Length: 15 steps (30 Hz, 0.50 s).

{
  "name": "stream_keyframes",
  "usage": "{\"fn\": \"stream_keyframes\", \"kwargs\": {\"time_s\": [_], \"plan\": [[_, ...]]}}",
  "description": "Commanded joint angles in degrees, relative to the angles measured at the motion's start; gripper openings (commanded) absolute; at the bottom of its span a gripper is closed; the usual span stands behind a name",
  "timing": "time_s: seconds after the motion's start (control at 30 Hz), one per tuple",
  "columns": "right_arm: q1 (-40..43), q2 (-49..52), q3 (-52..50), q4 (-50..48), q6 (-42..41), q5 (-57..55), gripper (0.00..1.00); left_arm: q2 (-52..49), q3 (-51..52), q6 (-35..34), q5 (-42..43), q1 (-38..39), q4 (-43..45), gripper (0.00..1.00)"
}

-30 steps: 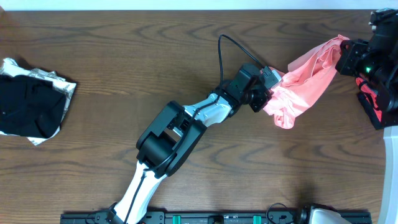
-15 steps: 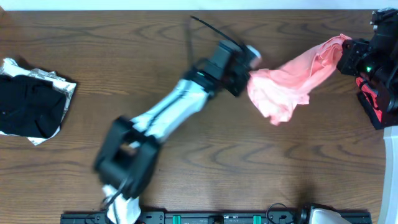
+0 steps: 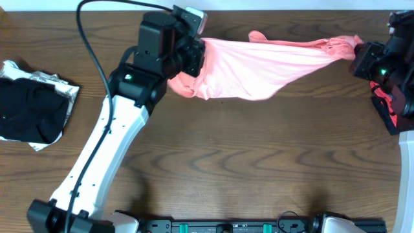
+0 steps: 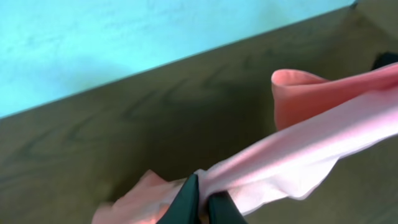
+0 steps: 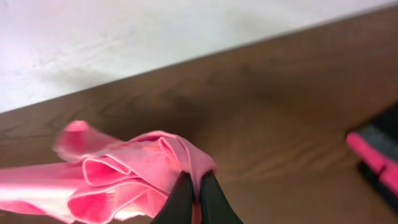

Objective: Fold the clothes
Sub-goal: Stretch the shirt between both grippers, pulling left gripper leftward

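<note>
The T-shirt hangs stretched by the table's back edge, bunched at my right gripper, so next I draw it toward me and spread it flat before folding.
The clothes, a salmon-pink T-shirt, hang stretched above the back of the table between my two grippers. At the back left my left gripper is shut on one end of the shirt, fabric bunched round its dark fingers. My right gripper, at the far right, is shut on the other end, where the cloth gathers in folds beside its fingers. Only plain pink shows; no lettering is visible.
A black garment on silvery-white cloth lies at the table's left edge. A black and red object sits at the right edge, seen also in the right wrist view as a pink-edged dark object. A pale wall runs behind the table.
My left arm has swung from the table's middle to the back left, pulling its end of the shirt along. The shirt went from a crumpled bunch to a long stretched band. The right gripper stayed put.
</note>
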<state>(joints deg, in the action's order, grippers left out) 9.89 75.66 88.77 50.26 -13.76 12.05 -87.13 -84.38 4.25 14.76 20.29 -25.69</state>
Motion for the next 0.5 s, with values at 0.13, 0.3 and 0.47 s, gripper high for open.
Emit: {"fn": "stream_keyframes", "kwargs": {"time_s": [0.13,0.3,0.47], "plan": [[0.22,4.33,1.01,6.51,-5.95,-3.21,0.01,4.24,-1.09,-0.7,-10.78,-1.27,-8.52,0.06],[0.24,7.52,1.01,7.58,-5.95,-3.26,0.01,4.39,-1.09,-0.7,-12.74,-1.27,-12.39,0.06],[0.24,10.73,1.01,3.41,-5.95,-3.78,0.01,2.84,-1.09,-0.63,-17.62,-1.81,-7.3,0.06]]}}
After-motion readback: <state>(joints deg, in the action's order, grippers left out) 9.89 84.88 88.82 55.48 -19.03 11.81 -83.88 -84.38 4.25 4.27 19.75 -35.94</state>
